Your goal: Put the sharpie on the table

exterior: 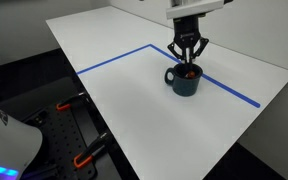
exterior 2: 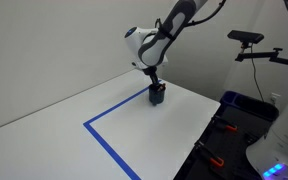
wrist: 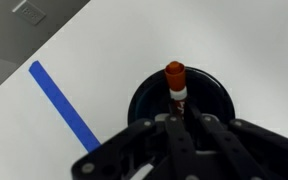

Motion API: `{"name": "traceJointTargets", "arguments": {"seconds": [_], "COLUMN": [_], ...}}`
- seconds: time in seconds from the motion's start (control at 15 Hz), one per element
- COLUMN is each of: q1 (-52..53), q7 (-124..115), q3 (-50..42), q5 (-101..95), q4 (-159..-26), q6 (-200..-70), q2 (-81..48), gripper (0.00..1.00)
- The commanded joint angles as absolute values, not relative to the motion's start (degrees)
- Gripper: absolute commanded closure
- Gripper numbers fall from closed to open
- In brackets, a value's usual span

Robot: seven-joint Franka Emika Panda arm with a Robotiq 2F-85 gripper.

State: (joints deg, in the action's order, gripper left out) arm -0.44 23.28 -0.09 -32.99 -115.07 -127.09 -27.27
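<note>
My gripper is too high, its fingers still above the sharpie's body (exterior: pixel 191 73). I should open, go down around the sharpie's body (wrist: pixel 178 102) and close before lifting.
The sharpie (wrist: pixel 175 82) has a reddish cap and a dark body and stands upright in the dark blue mug (wrist: pixel 212 96). In an exterior view its red tip (exterior: pixel 189 70) shows at the mug's mouth. My gripper (wrist: pixel 184 118) is directly above the mug (exterior: pixel 184 82) with its fingers nearly closed above the sharpie's body, not holding it. In both exterior views the gripper (exterior: pixel 189 62) (exterior 2: pixel 154 82) reaches down toward the mug (exterior 2: pixel 157 96). The mug stands on the white table (exterior: pixel 134 100) next to a blue tape line (exterior: pixel 114 60).
A black bench with orange clamps (exterior: pixel 72 128) stands beside the table's edge, and it also shows in an exterior view (exterior 2: pixel 224 145). A camera on a stand (exterior 2: pixel 248 40) and a blue bin (exterior 2: pixel 246 104) are beyond the table. Blue tape (exterior 2: pixel 109 140) crosses the tabletop.
</note>
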Motion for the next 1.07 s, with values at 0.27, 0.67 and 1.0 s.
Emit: {"name": "traceJointTargets", "arguments": {"seconds": [0.27, 0.67, 1.0], "q1": [-1.25, -1.64, -1.78], "q7": [25.20, 25.20, 25.33], "q3": [-0.06, -0.14, -0.15], "q5": [-31.86, -31.62, -31.54], "q4": [-112.04, -110.93, -110.56], "q6": [-126.79, -126.74, -126.61], "q2": [-30.28, -31.77, -31.98], "gripper": [0.67, 0.92, 1.00]}}
